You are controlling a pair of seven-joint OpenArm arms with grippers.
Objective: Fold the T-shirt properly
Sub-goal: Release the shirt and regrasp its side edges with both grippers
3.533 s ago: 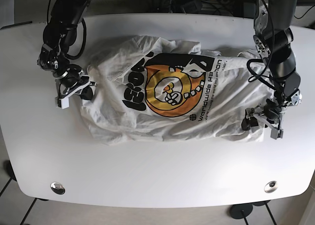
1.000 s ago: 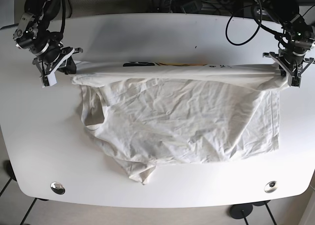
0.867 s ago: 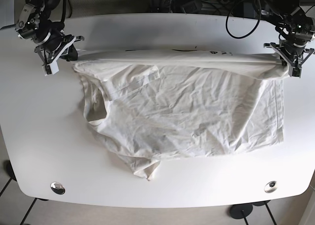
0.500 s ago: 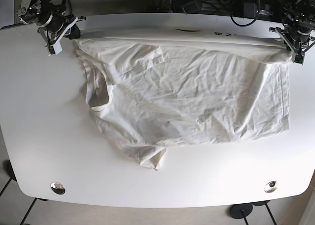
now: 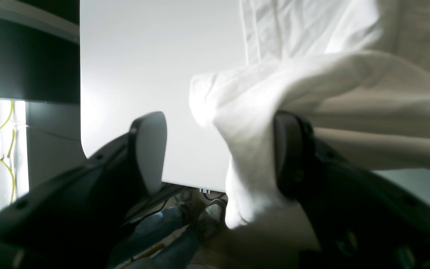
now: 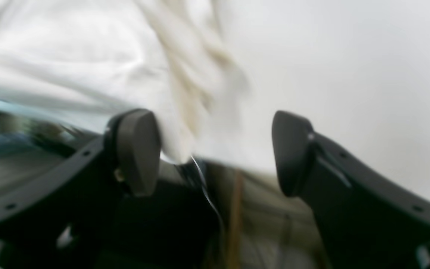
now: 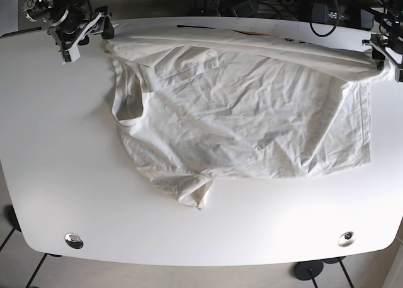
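My gripper will bring a large hidden print into view when it lifts and turns the white T-shirt [image 7: 236, 115], since print [image 7: 252, 33] peeks out along the T-shirt's edge nearest my base.
The white T-shirt [image 7: 245, 118] lies spread on the table, plain side up, with a thin strip of its print showing along the far edge. Its neck opening [image 7: 126, 99] is at the left and a bunched sleeve [image 7: 192, 193] points to the front. My left gripper [image 7: 385, 53] is at the shirt's far right corner. In the left wrist view it [image 5: 218, 153] stands open, with cloth [image 5: 252, 123] draped against one finger. My right gripper [image 7: 85, 31] is at the far left corner. In the blurred right wrist view it [image 6: 215, 153] is open too, with cloth [image 6: 177, 112] beside one finger.
The white table [image 7: 63, 174] ends just behind both grippers, and cables [image 7: 252, 1] run beyond that far edge. Round metal fittings sit at the front left [image 7: 74, 240] and front right [image 7: 346, 239]. Bare tabletop lies to the left of the shirt and in front of it.
Both grippers carried the shirt's edge to the table's far side, turning the print face down and stretching the cloth flat. Their jaws now stand apart.
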